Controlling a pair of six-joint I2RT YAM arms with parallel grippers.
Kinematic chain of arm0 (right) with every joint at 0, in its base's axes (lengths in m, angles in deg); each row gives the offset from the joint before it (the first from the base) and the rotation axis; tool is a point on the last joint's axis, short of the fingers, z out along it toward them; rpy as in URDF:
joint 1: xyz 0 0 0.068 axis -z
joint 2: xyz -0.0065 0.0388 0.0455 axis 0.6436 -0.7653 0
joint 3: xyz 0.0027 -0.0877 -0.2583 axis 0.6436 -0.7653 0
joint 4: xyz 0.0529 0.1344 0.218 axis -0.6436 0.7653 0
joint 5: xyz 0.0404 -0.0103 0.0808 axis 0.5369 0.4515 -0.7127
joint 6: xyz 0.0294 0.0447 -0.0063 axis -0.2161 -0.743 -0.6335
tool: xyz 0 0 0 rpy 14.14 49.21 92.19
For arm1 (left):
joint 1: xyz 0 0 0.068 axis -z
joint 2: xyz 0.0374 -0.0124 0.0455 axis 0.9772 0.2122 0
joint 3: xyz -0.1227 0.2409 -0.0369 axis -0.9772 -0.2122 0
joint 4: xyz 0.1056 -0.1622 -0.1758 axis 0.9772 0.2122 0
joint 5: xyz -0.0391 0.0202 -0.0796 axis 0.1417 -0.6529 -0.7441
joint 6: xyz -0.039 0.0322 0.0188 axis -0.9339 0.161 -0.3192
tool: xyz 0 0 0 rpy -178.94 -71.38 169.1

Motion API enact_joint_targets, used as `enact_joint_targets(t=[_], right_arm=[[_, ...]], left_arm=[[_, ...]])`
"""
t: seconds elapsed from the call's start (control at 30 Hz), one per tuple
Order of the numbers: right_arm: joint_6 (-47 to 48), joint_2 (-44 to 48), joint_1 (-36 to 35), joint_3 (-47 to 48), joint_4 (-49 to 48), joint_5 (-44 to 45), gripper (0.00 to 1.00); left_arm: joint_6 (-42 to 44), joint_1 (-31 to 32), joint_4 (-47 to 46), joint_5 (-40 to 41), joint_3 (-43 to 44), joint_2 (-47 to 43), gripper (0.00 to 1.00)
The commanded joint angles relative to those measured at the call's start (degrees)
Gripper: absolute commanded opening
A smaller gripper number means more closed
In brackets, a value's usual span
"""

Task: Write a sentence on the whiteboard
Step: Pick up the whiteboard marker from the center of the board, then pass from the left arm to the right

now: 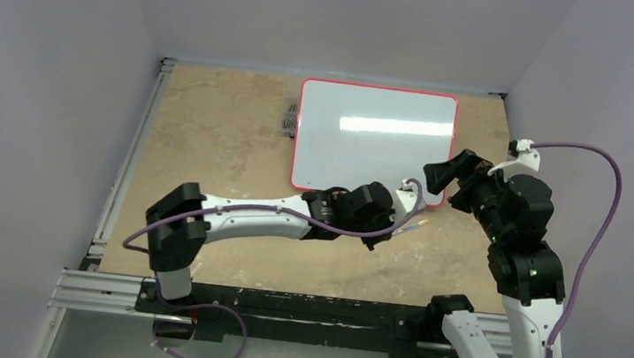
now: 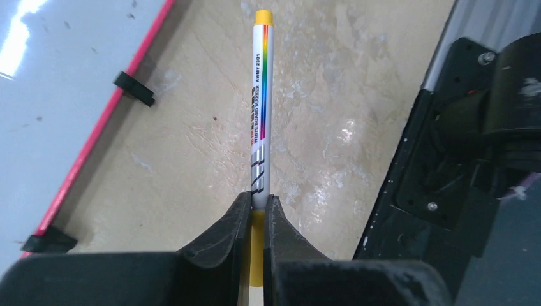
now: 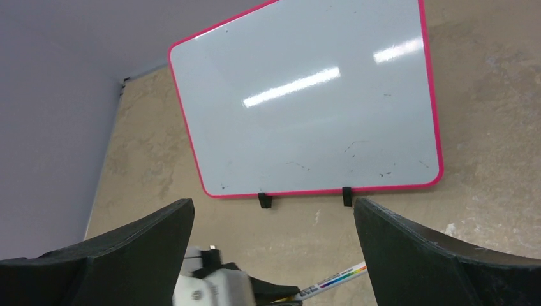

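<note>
I can see my left gripper at the marker's yellow cap (image 2: 257, 245) and the white body free, so my right gripper goes on moving toward that body (image 1: 411, 227) before it closes there.
The whiteboard (image 1: 376, 136) lies flat at the back of the table, with a red-pink frame and two black feet (image 3: 265, 200) on its near edge. No sentence shows on it, only faint smudges. It also shows in the right wrist view (image 3: 306, 108) and the left wrist view (image 2: 51, 95). My left gripper (image 2: 258, 201) is shut on a white marker (image 2: 261, 108) with a rainbow stripe and yellow ends. It holds the marker over the bare table just in front of the board's near right corner (image 1: 411, 227). My right gripper (image 3: 273, 207) is open and empty, hovering above that corner (image 1: 452, 171).
A small dark object (image 1: 290, 116) lies against the board's left edge. An aluminium rail (image 1: 128, 168) runs along the table's left side. Grey walls close in the back and sides. The right arm's black base (image 2: 472, 127) is at the table's front edge, in front of the marker and to its right.
</note>
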Motion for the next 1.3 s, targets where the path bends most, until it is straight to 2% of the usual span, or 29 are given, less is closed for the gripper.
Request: enact_joint_targets(t=[0.0, 0.33, 0.43, 0.5, 0.6, 0.77, 0.9, 1.07, 1.27], right_arm=[[0.49, -2.61, 0.07, 3.29, -0.08, -6.74, 0.99], [-3.82, -5.83, 0.13, 5.69, -5.58, -19.12, 0.98], [-5.62, -5.53, 0.09, 1.77, -12.38, -29.81, 0.96], [-7.99, -5.43, 0.06, -1.49, -18.37, -40.19, 0.94], [-8.98, -6.09, 0.1, -3.62, -22.62, -48.06, 0.92], [-12.72, -4.98, 0.11, -7.2, -30.63, -54.04, 0.9], [-16.81, -5.86, 0.02, -9.61, -36.79, -59.5, 0.83], [-17.22, -6.82, -0.16, -9.86, -37.88, -61.22, 0.72], [-17.0, -8.13, -2.71, -9.85, -37.9, -60.81, 0.66]], left_arm=[[2.68, -2.05, 5.12, -2.78, -1.22, -11.18, 0.0], [9.06, -4.52, 15.12, -0.34, -3.0, -28.49, 0.0], [12.63, -4.9, 17.33, -0.63, -1.26, -31.47, 0.0], [15.19, -5.06, 19.04, -0.57, 0.14, -32.97, 0.0], [18.71, -5.38, 21.61, -0.87, 2.43, -34.31, 0.0], [24.71, -5.54, 23.91, -1.29, 6.17, -34.84, 0.0], [27.75, -5.53, 24.27, -4.92, 7.31, -34.84, 0.0], [30.23, -5.54, 24.13, -7.2, 8.37, -34.1, 0.0], [32.38, -5.73, 24.8, -6.58, 11.51, -31.11, 0.0]])
